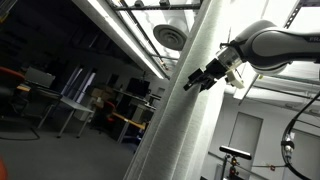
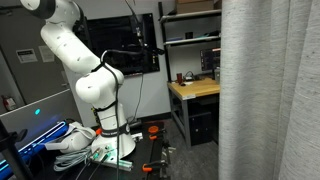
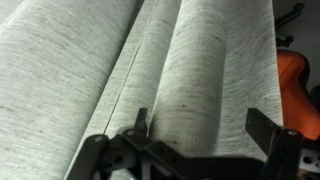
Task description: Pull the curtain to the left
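I expect the curtain to spread into a wide, flatter sheet across the room when I pull its edge, because it hangs bunched up in deep rounded folds.
The curtain is a tall pale grey-white woven sheet with long vertical folds. It fills the right side of an exterior view and nearly the whole wrist view. My gripper is at the curtain's edge in an exterior view, on the end of the white arm. In the wrist view the gripper is open. Its two dark fingers stand either side of one rounded fold, and they do not press on it. In an exterior view only the arm's base and lower links show.
A wooden desk with small items stands left of the curtain, with a dark monitor behind it. Cables and tools lie around the robot's base. An orange object shows past the curtain's edge. Desks and shelves stand beyond.
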Tool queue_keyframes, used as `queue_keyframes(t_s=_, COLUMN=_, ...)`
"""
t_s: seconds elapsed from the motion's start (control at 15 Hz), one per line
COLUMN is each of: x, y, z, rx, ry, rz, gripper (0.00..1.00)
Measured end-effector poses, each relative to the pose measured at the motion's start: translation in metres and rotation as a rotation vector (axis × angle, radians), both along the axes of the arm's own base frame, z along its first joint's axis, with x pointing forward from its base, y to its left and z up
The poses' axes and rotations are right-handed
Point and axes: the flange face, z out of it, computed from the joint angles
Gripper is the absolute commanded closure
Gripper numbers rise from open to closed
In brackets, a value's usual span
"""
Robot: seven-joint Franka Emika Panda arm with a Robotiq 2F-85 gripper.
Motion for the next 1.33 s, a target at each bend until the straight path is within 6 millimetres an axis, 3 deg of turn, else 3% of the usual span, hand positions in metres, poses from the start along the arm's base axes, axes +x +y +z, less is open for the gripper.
queue_keyframes(t_s=0.4, x=0.005, y=0.005, z=0.037, rx=-0.063, ry=-0.156, rz=0.030, gripper=0.00)
queue_keyframes(t_s=1.07, x=0.053, y=0.020, z=0.080, rx=-0.065, ry=-0.316, rz=0.098, gripper=0.00)
queue_keyframes(t_s=1.2, x=0.060, y=0.026, z=0.083, rx=-0.065, ry=-0.320, rz=0.109, gripper=0.08)
queue_keyframes(t_s=1.27, x=0.063, y=0.029, z=0.084, rx=-0.065, ry=-0.321, rz=0.114, gripper=0.23)
queue_keyframes(t_s=1.33, x=0.067, y=0.031, z=0.084, rx=-0.066, ry=-0.322, rz=0.118, gripper=0.30)
